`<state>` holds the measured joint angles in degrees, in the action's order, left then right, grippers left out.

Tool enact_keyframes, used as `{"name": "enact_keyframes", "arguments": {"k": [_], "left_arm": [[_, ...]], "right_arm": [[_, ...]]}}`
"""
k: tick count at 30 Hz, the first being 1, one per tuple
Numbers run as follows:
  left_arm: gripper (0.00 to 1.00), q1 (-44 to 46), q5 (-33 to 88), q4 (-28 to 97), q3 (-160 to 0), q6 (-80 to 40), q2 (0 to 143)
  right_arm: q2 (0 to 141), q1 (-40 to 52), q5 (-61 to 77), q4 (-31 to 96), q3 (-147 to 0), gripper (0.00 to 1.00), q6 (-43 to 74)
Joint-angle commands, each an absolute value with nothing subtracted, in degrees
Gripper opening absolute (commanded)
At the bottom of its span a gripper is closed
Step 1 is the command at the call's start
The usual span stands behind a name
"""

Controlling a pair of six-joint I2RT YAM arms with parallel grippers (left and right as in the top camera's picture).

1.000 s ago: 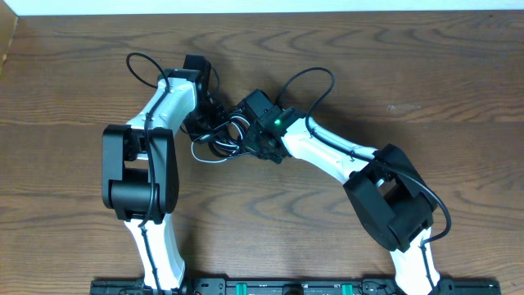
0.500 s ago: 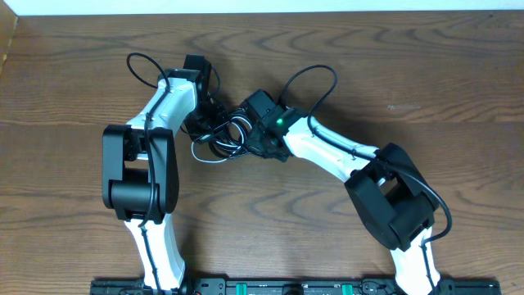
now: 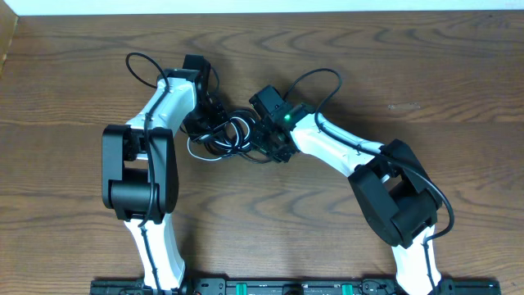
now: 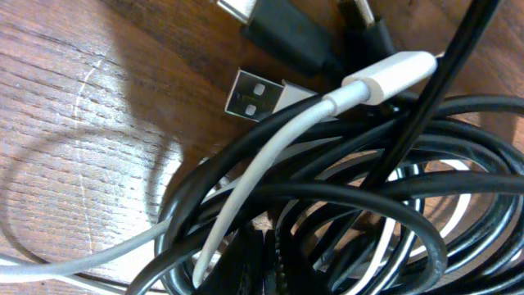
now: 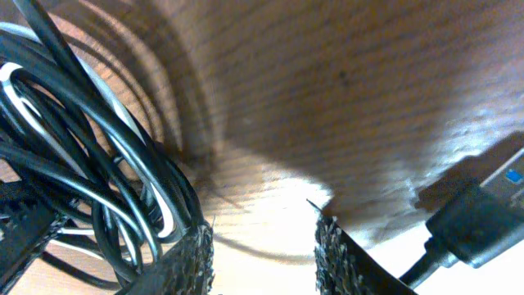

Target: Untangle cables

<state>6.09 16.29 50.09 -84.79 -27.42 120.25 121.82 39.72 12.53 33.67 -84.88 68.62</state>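
Observation:
The black loops (image 5: 135, 156) are outside the open fingers of the robot's right gripper, so that gripper should move into the cable bundle's edge (image 5: 190, 205) and pinch the black plug's cable there.
The cables (image 3: 219, 141) lie as one tangled bundle of black loops with a white strand on the wooden table, between my two grippers. In the left wrist view the cables (image 4: 344, 197) fill the lower and right part of the frame. A white plug (image 4: 393, 72) and a silver USB plug (image 4: 255, 94) lie on top. My left gripper (image 4: 264, 264) is shut inside the bundle, its tips hidden under black strands. My right gripper (image 5: 262, 250) stands open over bare wood with nothing between its pads. The black loops (image 5: 98, 156) press against the outside of its left finger (image 5: 184, 260).
A black plug with a blue-tipped connector (image 5: 479, 217) lies just right of the right gripper. Thick black arm cables arch above both wrists (image 3: 315, 78). The table's back edge (image 3: 262, 11) meets a white strip.
My right gripper went from shut to open and its wrist shifted slightly up and right. The bundle spread a little to the left. The left arm stayed still.

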Motion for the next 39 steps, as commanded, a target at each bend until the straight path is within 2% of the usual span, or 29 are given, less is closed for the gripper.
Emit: {"name": "enact_keyframes", "arguments": {"k": [1,3,9,16,20,28,31,39], "left_arm": [[0.08,5.8,15.9,50.3,-84.9,-28.2,121.0],[0.08,5.8,15.9,50.3,-84.9,-28.2,121.0],[0.08,5.8,15.9,50.3,-84.9,-28.2,121.0],[0.08,5.8,15.9,50.3,-84.9,-28.2,121.0],[0.08,5.8,15.9,50.3,-84.9,-28.2,121.0],[0.08,5.8,15.9,50.3,-84.9,-28.2,121.0],[0.08,5.8,15.9,50.3,-84.9,-28.2,121.0],[0.08,5.8,15.9,50.3,-84.9,-28.2,121.0]], "right_arm": [[122.3,40.2,16.6,32.6,-84.4,0.41,73.1],[122.3,40.2,19.0,31.4,-84.4,0.47,73.8],[122.3,40.6,21.1,28.6,-84.4,0.54,76.9],[122.3,41.0,18.1,26.9,-84.5,0.38,81.3],[122.3,41.0,17.1,25.9,-84.4,0.38,82.6],[122.3,41.7,17.0,23.4,-84.4,0.48,86.6],[122.3,41.7,16.6,21.4,-84.4,0.46,87.1],[122.3,42.2,12.1,21.0,-84.4,0.35,90.5]]}}
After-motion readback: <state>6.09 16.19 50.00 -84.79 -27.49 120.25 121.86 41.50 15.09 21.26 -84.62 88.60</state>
